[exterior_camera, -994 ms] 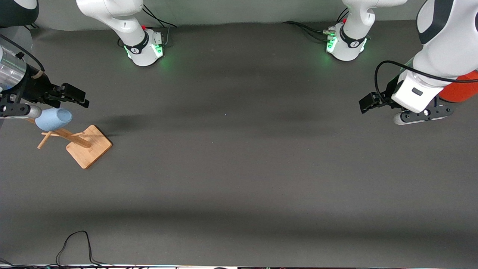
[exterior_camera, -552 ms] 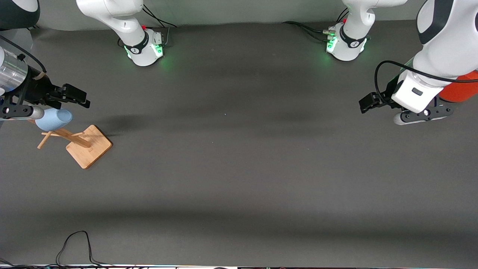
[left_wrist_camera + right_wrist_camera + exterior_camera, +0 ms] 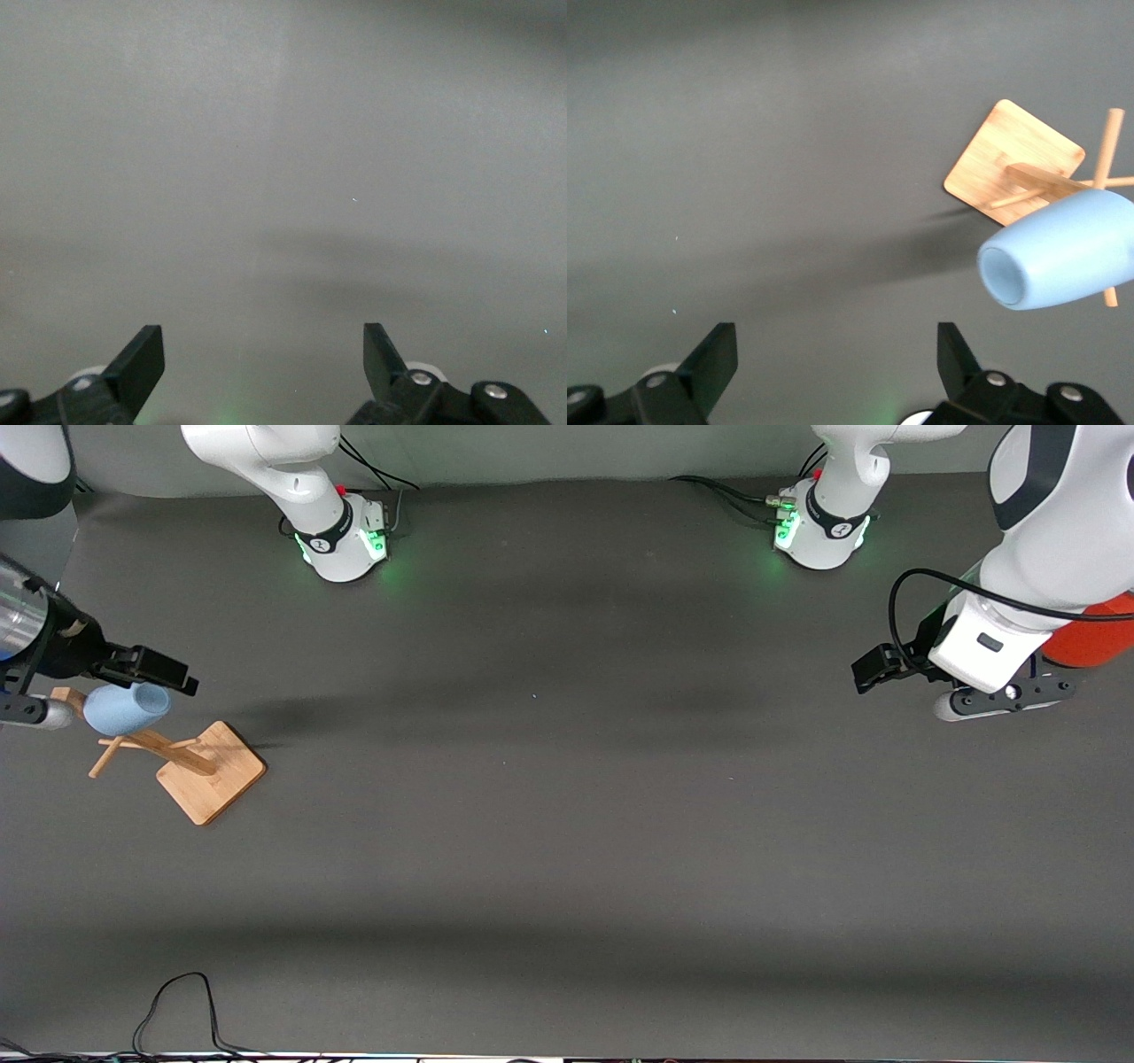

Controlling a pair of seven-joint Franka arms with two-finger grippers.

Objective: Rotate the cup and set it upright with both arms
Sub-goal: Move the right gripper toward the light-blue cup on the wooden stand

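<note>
The light-blue cup [image 3: 1059, 254] is hanging next to my right gripper's open fingers, so I need to move outward and to my right and bring them around the cup's body [image 3: 124, 708] from that side.
The light-blue cup [image 3: 127, 708] hangs sideways on a peg of a wooden rack [image 3: 211, 772] at the right arm's end of the table, its closed bottom pointing toward the table's middle. It also shows in the right wrist view [image 3: 1060, 251], apart from the fingers. My right gripper [image 3: 170, 675] hovers just above the cup, open and empty; in its own wrist view [image 3: 835, 342] the jaws stand wide. My left gripper [image 3: 873, 666] hangs open and empty over the left arm's end of the table and waits; its wrist view [image 3: 263, 342] shows only bare table.
A large orange-red cylinder [image 3: 1095, 643] stands beside the left arm's wrist at the table's end. The rack's flat wooden base [image 3: 1014, 160] lies on the dark grey table [image 3: 567, 824]. A black cable [image 3: 177, 1005] loops at the table edge nearest the camera.
My right gripper has drawn back toward the right arm's end of the table and come lower over the cup. The cup, the rack and the left arm have not moved.
</note>
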